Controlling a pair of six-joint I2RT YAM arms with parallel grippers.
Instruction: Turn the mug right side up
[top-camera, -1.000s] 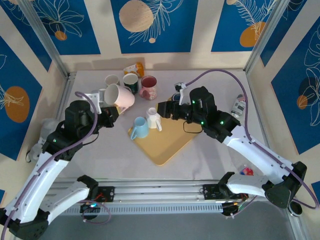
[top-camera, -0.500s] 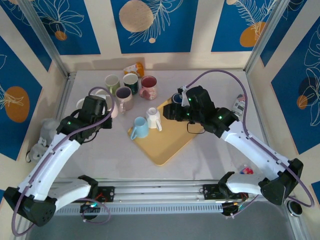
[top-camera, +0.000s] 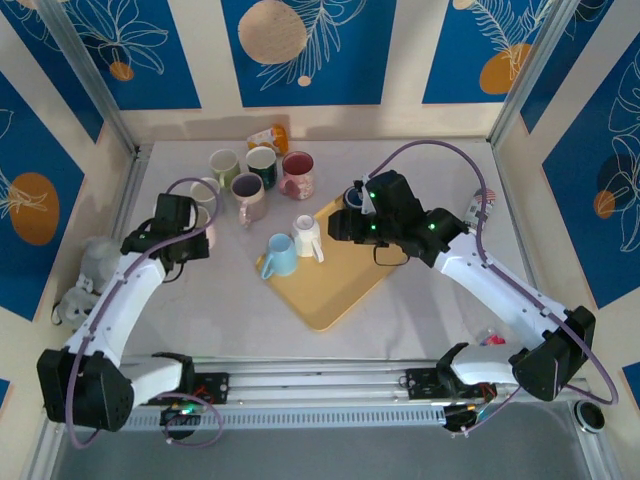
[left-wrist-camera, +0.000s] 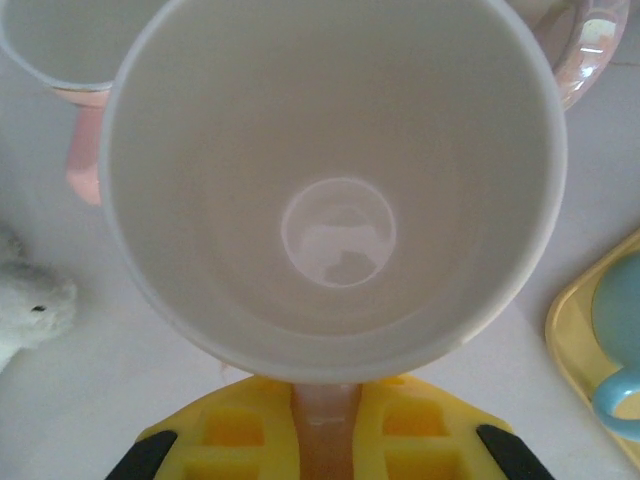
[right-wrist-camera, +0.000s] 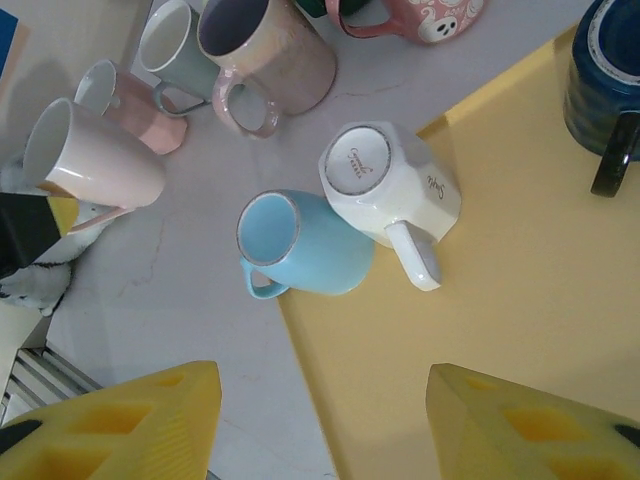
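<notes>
The pale pink mug's opening faces up over clear table, so the robot's left gripper should keep lowering it until the mug's bottom rests there, then let go.
A pale pink mug with a white inside is held mouth up above the left of the table, beside a smaller pink mug. My left gripper is shut on its handle, which runs between the yellow fingers. The right wrist view shows this mug with the left gripper behind it. My right gripper hangs open over the yellow tray, with nothing between its fingers. On the tray a white mug and a light blue mug sit bottom up.
Several upright mugs cluster at the back left. A dark blue mug stands on the tray's far corner. A white plush toy lies by the left wall, an orange bottle at the back, a can at the right.
My left arm has carried the pink mug from high and on its side down and to the left, and now holds it mouth up above the table. The right gripper drew back slightly and stays open.
</notes>
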